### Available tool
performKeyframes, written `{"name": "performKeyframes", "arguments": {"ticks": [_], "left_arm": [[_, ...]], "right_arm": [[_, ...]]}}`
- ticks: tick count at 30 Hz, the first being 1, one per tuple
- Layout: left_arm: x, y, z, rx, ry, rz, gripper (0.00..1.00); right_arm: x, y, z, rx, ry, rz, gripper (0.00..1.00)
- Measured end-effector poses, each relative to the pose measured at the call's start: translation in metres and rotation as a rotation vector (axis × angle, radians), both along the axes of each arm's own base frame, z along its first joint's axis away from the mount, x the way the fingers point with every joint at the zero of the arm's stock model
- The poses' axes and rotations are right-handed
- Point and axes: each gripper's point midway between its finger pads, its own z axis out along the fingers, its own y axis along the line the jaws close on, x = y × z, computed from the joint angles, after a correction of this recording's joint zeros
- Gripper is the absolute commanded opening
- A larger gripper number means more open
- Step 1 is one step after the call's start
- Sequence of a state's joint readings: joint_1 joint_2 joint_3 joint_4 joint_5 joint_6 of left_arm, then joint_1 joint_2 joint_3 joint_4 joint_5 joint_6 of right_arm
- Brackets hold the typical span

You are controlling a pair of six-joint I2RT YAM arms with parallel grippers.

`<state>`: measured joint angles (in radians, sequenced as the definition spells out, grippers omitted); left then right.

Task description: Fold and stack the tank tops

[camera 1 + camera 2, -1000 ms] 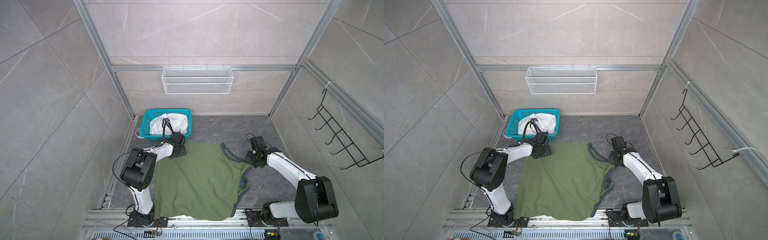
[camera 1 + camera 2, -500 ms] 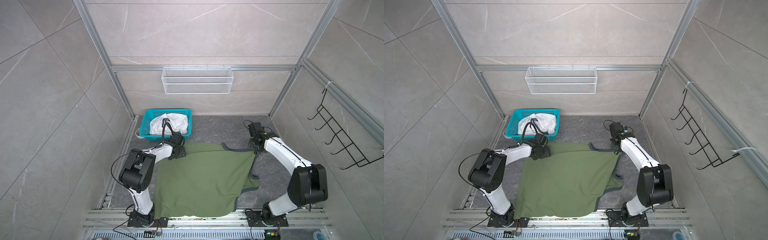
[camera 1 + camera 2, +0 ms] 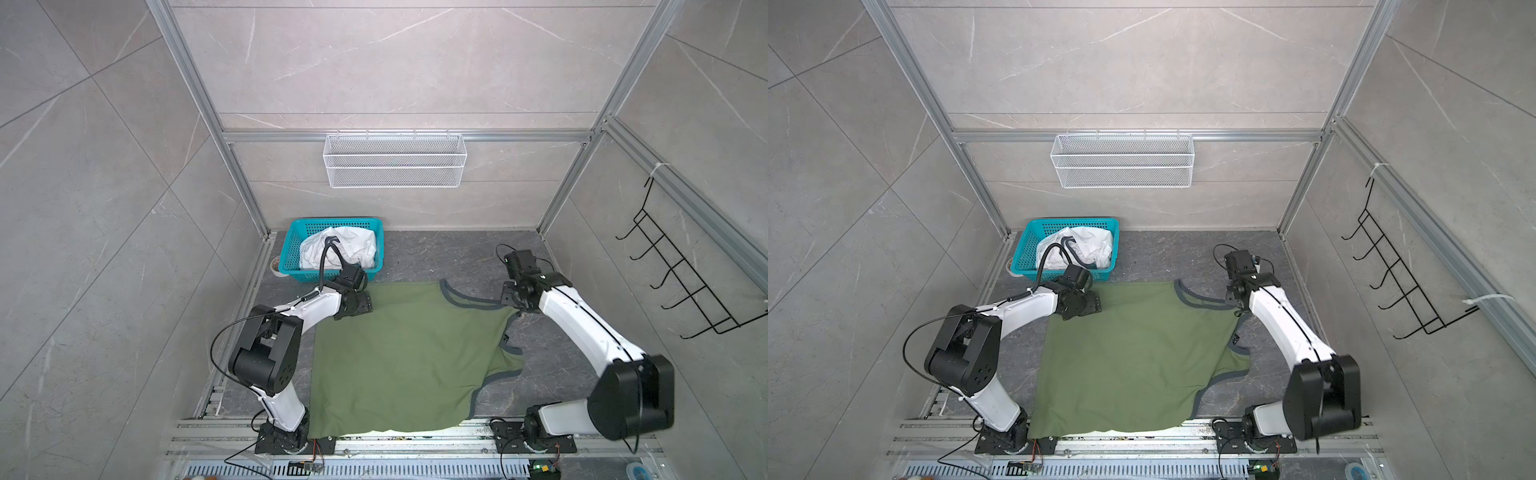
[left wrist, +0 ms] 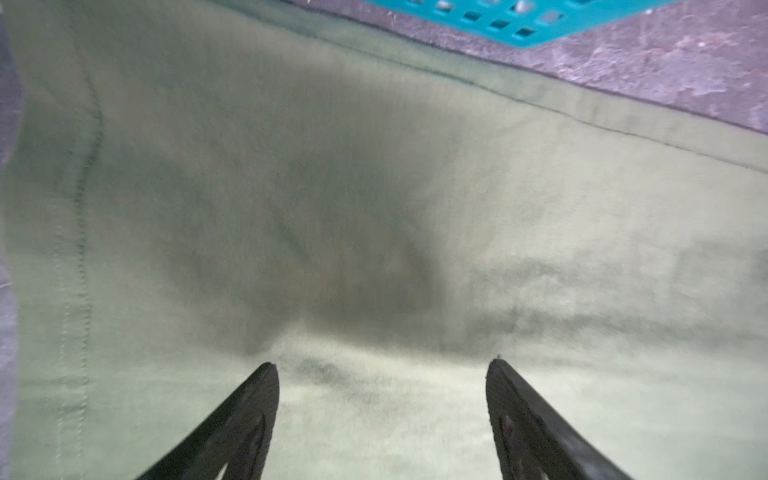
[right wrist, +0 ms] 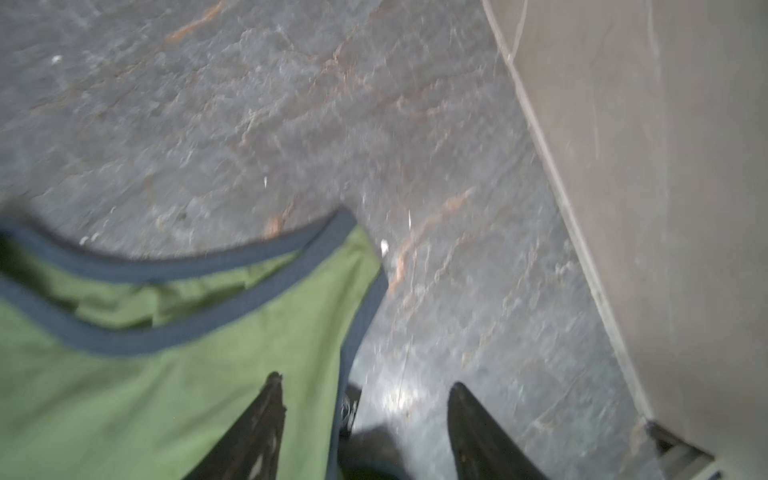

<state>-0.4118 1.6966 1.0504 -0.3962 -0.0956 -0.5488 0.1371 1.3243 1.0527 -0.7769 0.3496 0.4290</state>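
The near strap of the olive green tank top is bunched up at the neckline [image 3: 505,349], so the robot's left gripper should wait while its right gripper pulls that strap's end [image 3: 516,365] straight before folding.
The olive green tank top [image 3: 399,353] [image 3: 1133,353] lies spread flat on the dark floor, its dark grey-trimmed straps toward the far right. My left gripper [image 3: 361,305] [image 4: 382,365] hovers open over its far left corner, nothing between the fingers. My right gripper [image 3: 513,299] [image 5: 365,384] stands open at the far right strap [image 5: 249,291]: one finger is over the cloth, the other over bare floor. It grips nothing. The white tank top [image 3: 353,245] [image 3: 1092,245] lies crumpled in the teal basket [image 3: 291,249] at the far left.
A white wire basket [image 3: 395,166] hangs on the back wall and a black hook rack [image 3: 685,282] on the right wall. The right wall [image 5: 665,166] runs close beside my right gripper. Aluminium rails [image 3: 415,440] line the front edge under the tank top's hem.
My right gripper pulled the strap out to the far right, flattening the green top, then opened and let it go. My left gripper opened a little wider in place.
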Motion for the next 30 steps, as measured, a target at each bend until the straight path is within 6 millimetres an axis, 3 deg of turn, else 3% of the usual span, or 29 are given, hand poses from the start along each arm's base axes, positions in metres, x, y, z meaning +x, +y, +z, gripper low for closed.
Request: {"name": "performKeyframes", "arguments": {"ticks": [3,9,19,23,28,30], "left_arm": [[-0.004,-0.001,0.012,-0.006,-0.014,-0.010,0.81],[-0.011,-0.005,0.030,-0.025,-0.056,-0.026,0.81],[-0.029,0.003,0.004,0.005,0.009,-0.021,0.81],[-0.029,0.003,0.001,0.007,0.014,-0.021,0.81],[-0.029,0.004,-0.007,0.021,0.033,-0.018,0.81],[-0.029,0.005,-0.008,0.022,0.032,-0.014,0.81]], "right_arm": [[-0.029,-0.008,-0.012,0.081,-0.016,-0.055,0.61],[-0.071,-0.017,-0.067,0.202,0.093,-0.164,0.56],[-0.086,0.003,-0.106,0.360,0.138,-0.217,0.51],[-0.090,0.009,-0.120,0.395,0.168,-0.227,0.31],[-0.086,0.006,-0.116,0.386,0.140,-0.238,0.00],[-0.085,0.001,-0.111,0.366,0.113,-0.248,0.00]]}}
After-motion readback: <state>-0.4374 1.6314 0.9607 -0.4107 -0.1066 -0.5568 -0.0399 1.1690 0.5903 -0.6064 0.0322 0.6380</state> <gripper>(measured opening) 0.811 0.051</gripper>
